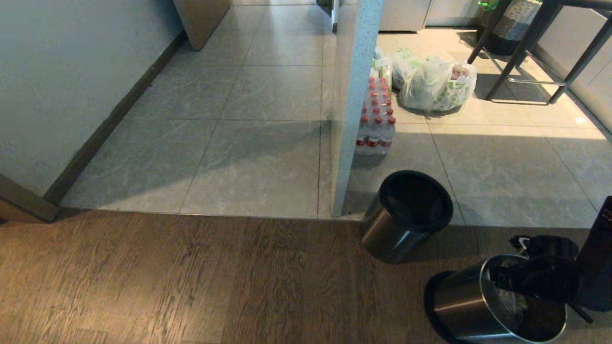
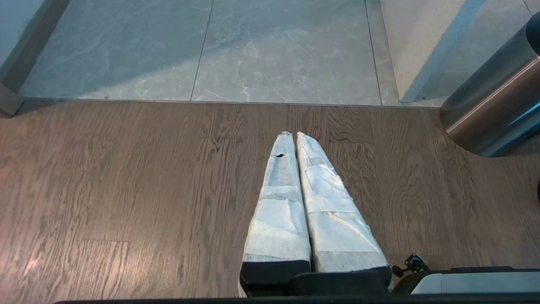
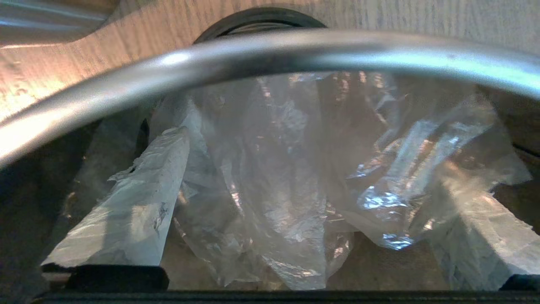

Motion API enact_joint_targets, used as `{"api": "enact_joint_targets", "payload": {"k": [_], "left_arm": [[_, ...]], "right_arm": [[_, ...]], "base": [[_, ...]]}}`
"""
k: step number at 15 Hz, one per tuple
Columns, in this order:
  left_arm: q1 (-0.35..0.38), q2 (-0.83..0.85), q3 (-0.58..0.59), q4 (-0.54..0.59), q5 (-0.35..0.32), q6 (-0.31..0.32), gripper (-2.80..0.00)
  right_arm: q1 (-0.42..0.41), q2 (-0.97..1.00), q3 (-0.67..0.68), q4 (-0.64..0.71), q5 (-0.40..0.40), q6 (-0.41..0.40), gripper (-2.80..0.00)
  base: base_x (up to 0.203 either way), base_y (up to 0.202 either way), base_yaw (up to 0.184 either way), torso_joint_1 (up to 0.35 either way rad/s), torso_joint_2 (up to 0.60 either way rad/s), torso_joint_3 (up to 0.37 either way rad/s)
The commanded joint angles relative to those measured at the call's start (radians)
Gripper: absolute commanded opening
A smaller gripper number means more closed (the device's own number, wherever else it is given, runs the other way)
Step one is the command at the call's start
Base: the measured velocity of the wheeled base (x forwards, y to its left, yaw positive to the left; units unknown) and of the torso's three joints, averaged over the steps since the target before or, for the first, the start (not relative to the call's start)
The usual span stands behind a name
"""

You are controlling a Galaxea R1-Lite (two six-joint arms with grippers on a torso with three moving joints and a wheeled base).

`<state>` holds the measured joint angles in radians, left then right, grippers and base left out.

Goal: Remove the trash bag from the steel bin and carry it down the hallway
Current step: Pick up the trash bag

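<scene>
The trash bag's crinkled (image 1: 512, 302) folds (image 3: 286, 197) lie loose inside the steel bin's rim, so when the robot pulls, the trash bag will come up limp and hang over the steel bin's rim.
The steel bin (image 1: 471, 306) stands tilted on the wood floor at the near right, its black base ring showing at its left. My right gripper (image 1: 514, 286) reaches into its shiny mouth. In the right wrist view the bin's rim (image 3: 270, 55) arcs over the crinkled clear trash bag (image 3: 287, 177). The right gripper (image 3: 312, 169) is open, its taped fingers (image 3: 126, 211) wide apart on either side of the bag's folds. My left gripper (image 2: 293, 134) is shut and empty above the wood floor. The tiled hallway (image 1: 229, 95) runs ahead on the left.
A second steel bin with a black inside (image 1: 406, 215) stands by a white partition (image 1: 354, 105). Behind it are a pack of water bottles (image 1: 377, 119) and white bags with green print (image 1: 437, 83). A wall with a dark baseboard (image 1: 110, 124) borders the left.
</scene>
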<state>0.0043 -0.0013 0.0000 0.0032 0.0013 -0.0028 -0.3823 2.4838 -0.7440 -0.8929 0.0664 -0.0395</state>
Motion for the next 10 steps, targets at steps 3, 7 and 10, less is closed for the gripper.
{"api": "enact_joint_targets", "payload": {"k": [3, 7, 10], "left_arm": [[0.0, 0.001, 0.003, 0.0, 0.0, 0.0, -2.8], [0.0, 0.001, 0.003, 0.0, 0.0, 0.0, -2.8], [0.0, 0.001, 0.003, 0.0, 0.0, 0.0, -2.8]], "right_arm": [[0.004, 0.0, 0.0, -0.011, 0.001, 0.0, 0.0], [0.007, 0.0, -0.001, -0.012, 0.0, 0.007, 0.0], [0.012, -0.003, -0.009, 0.003, -0.004, 0.02, 0.0]], "base": [[0.0, 0.0, 0.0, 0.0, 0.0, 0.0], [0.0, 0.0, 0.0, 0.0, 0.0, 0.0], [0.0, 0.0, 0.0, 0.0, 0.0, 0.0]]}}
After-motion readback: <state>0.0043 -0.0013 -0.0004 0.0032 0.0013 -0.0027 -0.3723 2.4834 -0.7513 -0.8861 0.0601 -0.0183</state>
